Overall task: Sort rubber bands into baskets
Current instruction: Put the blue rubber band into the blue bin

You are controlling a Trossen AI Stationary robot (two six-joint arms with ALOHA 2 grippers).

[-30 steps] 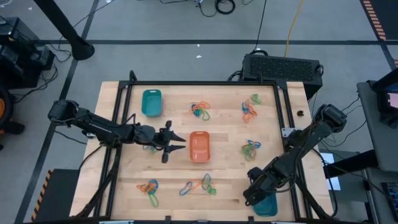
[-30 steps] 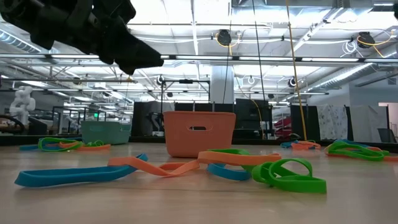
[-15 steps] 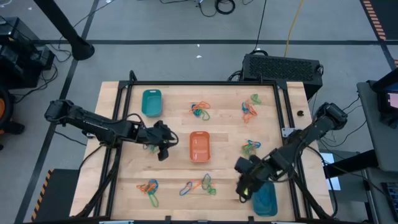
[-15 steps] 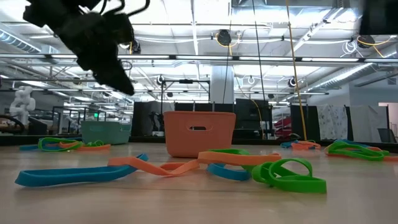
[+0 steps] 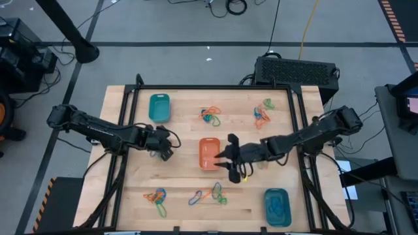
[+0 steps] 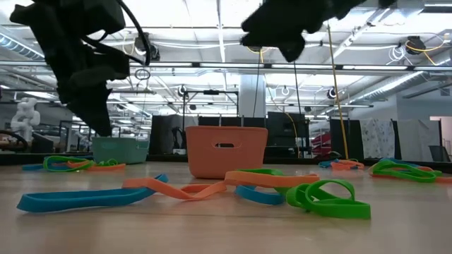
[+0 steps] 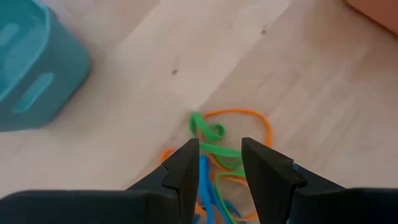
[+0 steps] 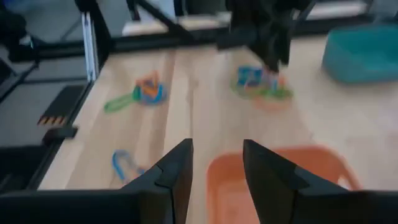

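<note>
The blue rubber band (image 7: 204, 182) is below my left gripper and far from the near teal basket, so next I hand it over to my right gripper above the orange basket (image 5: 208, 154).
My left gripper (image 5: 167, 151) is open and points down over a small heap of orange, green and blue rubber bands (image 7: 225, 152) lying on the table left of the orange basket (image 5: 209, 153); its fingers stand above the heap. My right gripper (image 5: 230, 158) is open and empty, hovering at the orange basket's right rim (image 8: 280, 177). One teal basket (image 5: 159, 108) stands at the far left, the other (image 5: 277, 207) at the near right. More heaps of bands lie at the far middle (image 5: 210, 116), far right (image 5: 263, 114) and near edge (image 5: 209, 194).
Another heap of bands (image 5: 157, 196) lies near the near left corner. The left arm's gripper (image 8: 267, 31) shows in the right wrist view beyond the orange basket. Dark frame rails (image 5: 297, 117) run along the table's left and right sides. A black box (image 5: 297, 70) stands beyond the far edge.
My right gripper has swung from above the near-right teal basket toward the table's left and far side, to the orange basket's right rim. My left gripper has drawn back from the orange basket toward the left edge and tipped down over the heap of bands.
</note>
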